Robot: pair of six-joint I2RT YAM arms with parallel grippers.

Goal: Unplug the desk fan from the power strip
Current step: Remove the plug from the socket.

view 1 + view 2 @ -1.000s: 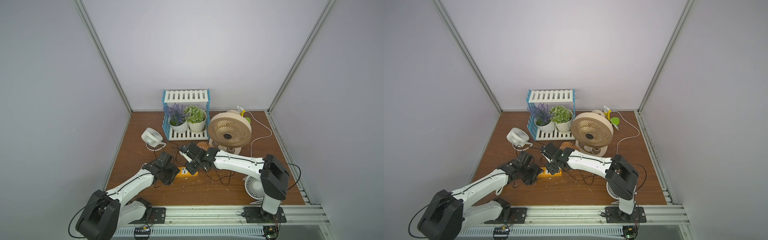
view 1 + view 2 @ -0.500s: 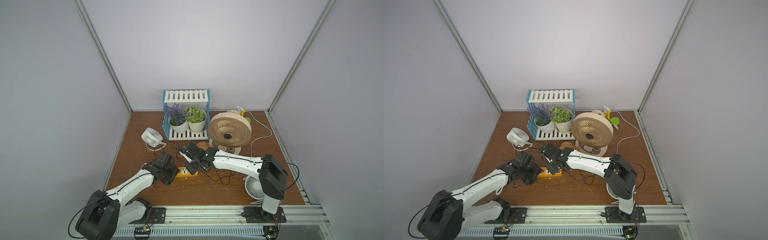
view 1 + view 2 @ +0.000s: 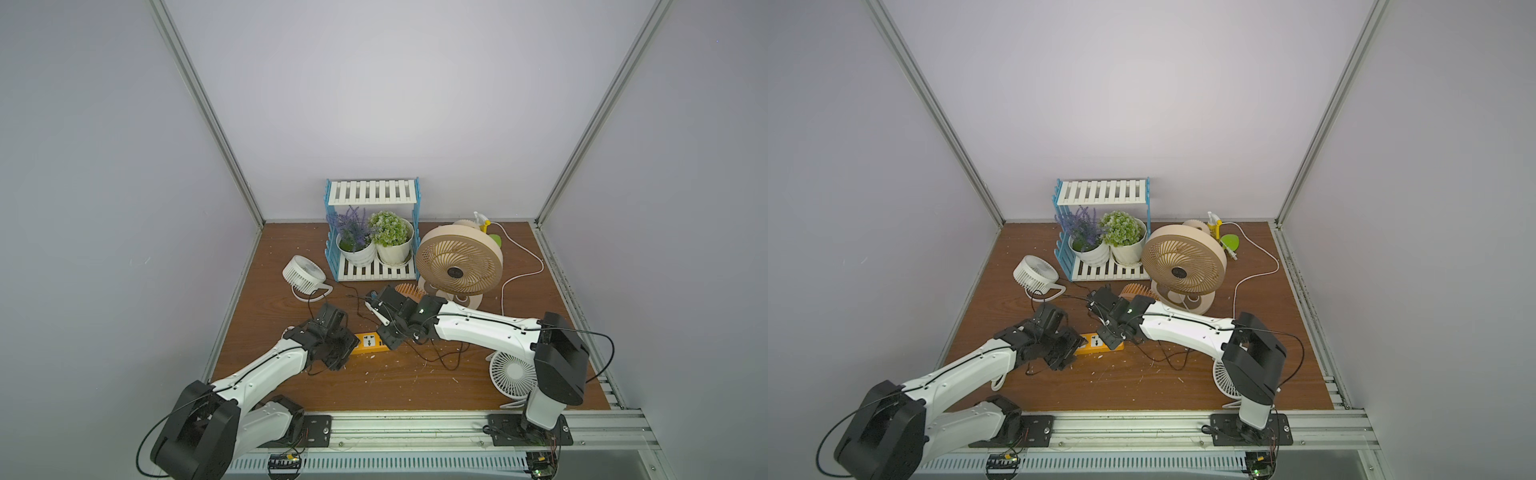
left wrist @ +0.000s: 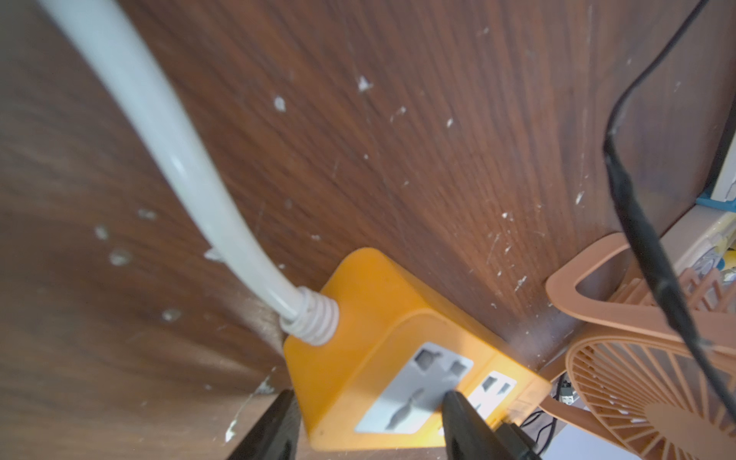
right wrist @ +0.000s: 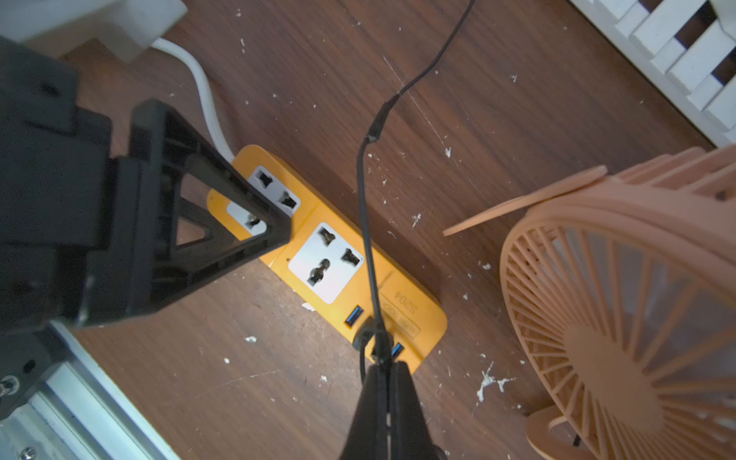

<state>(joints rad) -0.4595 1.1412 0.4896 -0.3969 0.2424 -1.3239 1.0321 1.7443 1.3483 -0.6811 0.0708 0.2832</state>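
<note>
The robot's right gripper holds a black cable [image 5: 376, 306] over the power strip's port row [image 5: 373, 332], where another cable is still plugged in, while the left gripper holds the power strip down, so the right gripper should next carry the held cable away toward the small white fan on the left and let go of it.
The orange power strip [image 3: 368, 343] [image 5: 342, 263] lies flat on the wooden table. My left gripper [image 4: 368, 398] [image 3: 351, 345] holds down its cord end, jaws part open, beside the white cord [image 4: 191, 167]. My right gripper [image 5: 384, 364] [image 3: 388, 338] is shut on a thin black cable [image 5: 364, 207], above the port row on the strip's other end. That cable appears to run back toward the small white desk fan [image 3: 303, 274] at the back left. It is held over the ports, where another black cable is still plugged in.
A large tan fan [image 3: 459, 266] stands just behind my right arm. Another white fan [image 3: 513, 374] sits at the front right under that arm. A blue-and-white shelf [image 3: 374, 195] with two potted plants is at the back. Loose black cable [image 3: 436, 361] loops right of the strip.
My right gripper's jaws have closed fully onto the black cable. My left arm has kept its place, my right arm has shifted slightly to the right, and the strip has not moved.
</note>
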